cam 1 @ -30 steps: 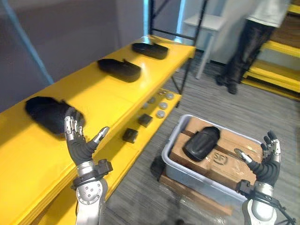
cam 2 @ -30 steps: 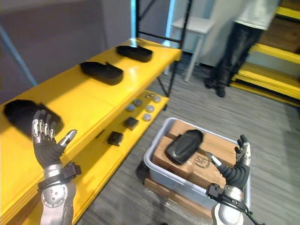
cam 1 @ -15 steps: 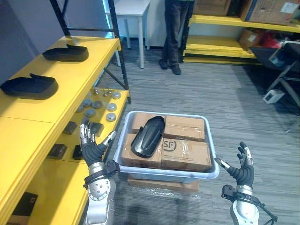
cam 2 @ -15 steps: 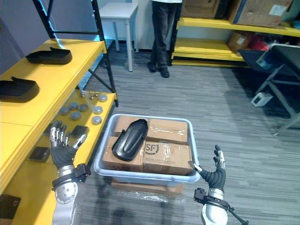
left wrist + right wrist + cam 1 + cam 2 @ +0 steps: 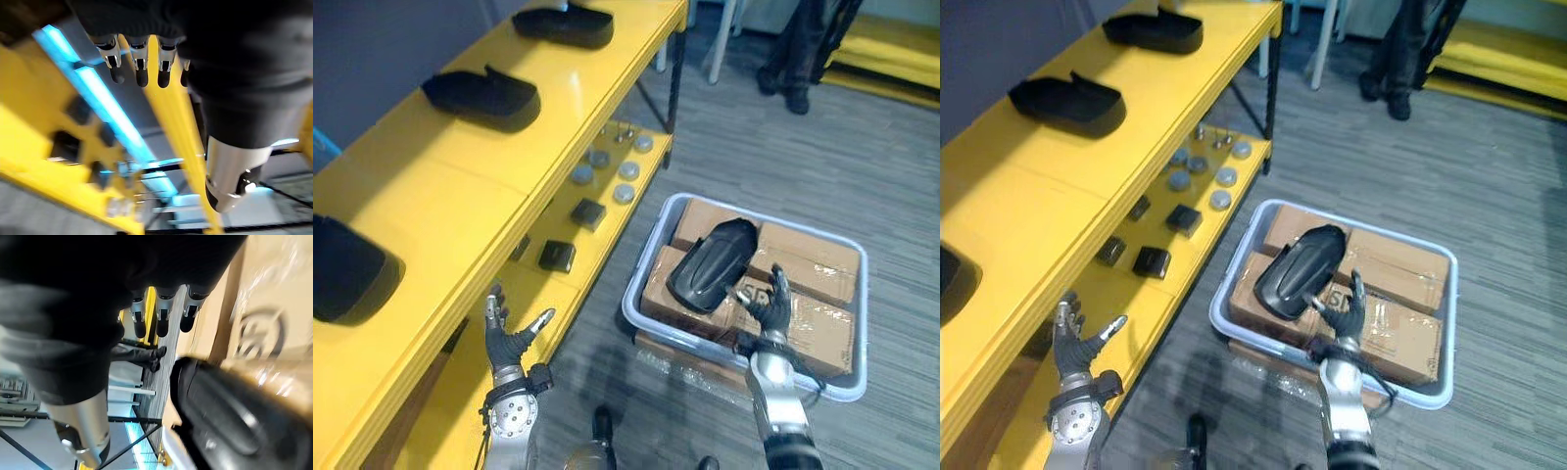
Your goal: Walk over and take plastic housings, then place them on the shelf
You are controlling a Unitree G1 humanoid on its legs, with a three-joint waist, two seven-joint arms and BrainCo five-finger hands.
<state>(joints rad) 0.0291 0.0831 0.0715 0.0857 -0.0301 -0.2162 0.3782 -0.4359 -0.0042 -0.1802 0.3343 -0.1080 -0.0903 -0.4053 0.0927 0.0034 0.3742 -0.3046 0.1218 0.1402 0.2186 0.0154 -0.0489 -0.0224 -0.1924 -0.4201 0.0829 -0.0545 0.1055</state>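
The black housing [image 5: 714, 266] lies with its open, hollow inside [image 5: 710, 271] facing up, so I should grip it by its side edge and then set it on the shelf the same way up.
A black plastic housing [image 5: 710, 262] lies on cardboard boxes [image 5: 813, 269] inside a grey bin [image 5: 1450, 323] on the floor. My right hand [image 5: 766, 305] is open over the boxes, just right of the housing's near end and not holding it; in the right wrist view its straight fingers [image 5: 161, 308] hang above the housing [image 5: 230, 416]. My left hand [image 5: 509, 338] is open and empty beside the front edge of the yellow shelf [image 5: 440, 176]. Three more black housings [image 5: 481, 96], [image 5: 563, 24], [image 5: 342, 266] rest on the shelf's top.
The shelf's lower level [image 5: 607, 220] carries small dark blocks and round grey parts. A person's legs [image 5: 793, 49] stand at the far end of the grey floor, near a white table leg. Another yellow rack [image 5: 891, 39] is at the far right.
The camera has swung and tilted down. My right hand has come in from right of the bin to over the boxes beside the housing. My left hand stays open.
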